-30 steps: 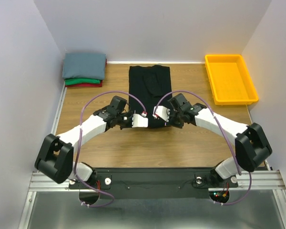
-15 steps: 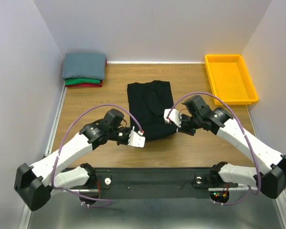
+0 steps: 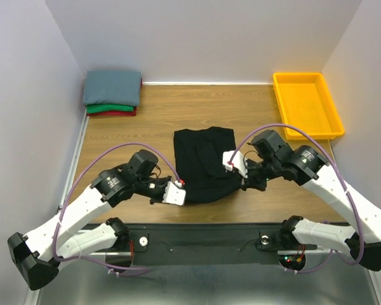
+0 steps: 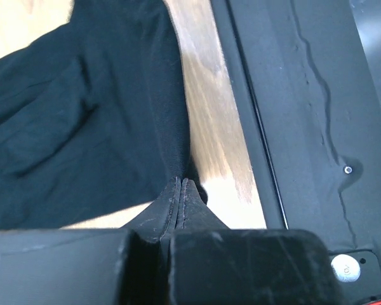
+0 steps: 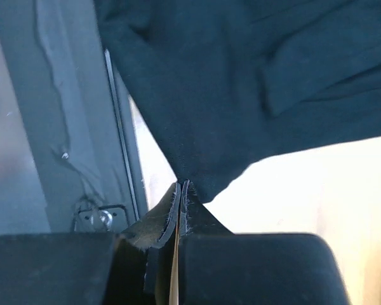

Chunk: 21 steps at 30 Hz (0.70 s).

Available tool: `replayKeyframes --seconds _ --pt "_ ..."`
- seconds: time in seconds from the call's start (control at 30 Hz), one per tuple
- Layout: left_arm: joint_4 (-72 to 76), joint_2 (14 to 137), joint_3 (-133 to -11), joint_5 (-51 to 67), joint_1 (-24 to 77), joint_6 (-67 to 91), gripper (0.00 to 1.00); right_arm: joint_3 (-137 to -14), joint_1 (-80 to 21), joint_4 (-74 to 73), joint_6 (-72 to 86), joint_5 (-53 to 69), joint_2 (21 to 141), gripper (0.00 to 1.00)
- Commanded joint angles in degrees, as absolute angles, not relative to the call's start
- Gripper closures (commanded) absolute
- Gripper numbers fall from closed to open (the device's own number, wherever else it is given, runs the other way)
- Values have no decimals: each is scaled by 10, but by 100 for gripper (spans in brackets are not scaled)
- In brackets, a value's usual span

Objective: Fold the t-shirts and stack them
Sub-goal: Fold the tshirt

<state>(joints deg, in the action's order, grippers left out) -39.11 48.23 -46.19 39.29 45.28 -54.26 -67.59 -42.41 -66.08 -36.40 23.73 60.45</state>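
Observation:
The black t-shirt's lifted hem [image 3: 208, 196] is near the black base rail already, so my grippers need to head outward and lay it over the shirt's far part [image 3: 204, 145].
A large black t-shirt [image 3: 203, 159] lies partly folded in the middle of the wooden table, its near part lifted. My left gripper [image 3: 181, 190] is shut on its near left corner [image 4: 171, 152]. My right gripper [image 3: 238, 173] is shut on its near right corner [image 5: 197, 127]. Both hold the hem near the table's front edge. In the wrist views the cloth runs straight out of the closed fingertips. A stack of folded t-shirts stands at the far left: slate grey-blue [image 3: 112, 87] on top, green [image 3: 108, 108] under it, red [image 3: 114, 114] at the bottom.
A yellow plastic bin [image 3: 307, 105] stands at the far right. White walls close in the table on three sides. A black base rail [image 3: 203, 238] runs along the near edge and shows in both wrist views [image 4: 292, 127] [image 5: 63, 127].
Both grippers have pulled back toward the near edge with the shirt's near hem in them. The black shirt has slid nearer and become shorter. The stack and bin have not moved.

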Motion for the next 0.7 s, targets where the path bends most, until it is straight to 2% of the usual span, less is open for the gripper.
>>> replayKeyframes --seconds 0.0,0.13,0.23,0.4,0.47,0.53,0.67 --pt "-393 517 -527 383 431 -521 100 -727 -427 -655 -338 205 607 100" --pt "-390 583 -580 425 346 -559 100 -737 -420 -617 -374 164 633 99" --pt "-395 650 -625 444 304 -593 100 -747 -369 -597 -423 182 667 100" --pt "-376 759 -700 462 251 -615 100 -792 -223 -592 -524 256 771 100" --pt "-373 848 -739 474 218 -620 100 -811 -192 -590 -560 268 855 99" --pt "-377 896 -769 477 211 -625 100 -824 -178 -585 -577 279 880 99" --pt "-360 1005 -839 469 188 -607 100 -881 -155 -569 -587 308 1015 100"
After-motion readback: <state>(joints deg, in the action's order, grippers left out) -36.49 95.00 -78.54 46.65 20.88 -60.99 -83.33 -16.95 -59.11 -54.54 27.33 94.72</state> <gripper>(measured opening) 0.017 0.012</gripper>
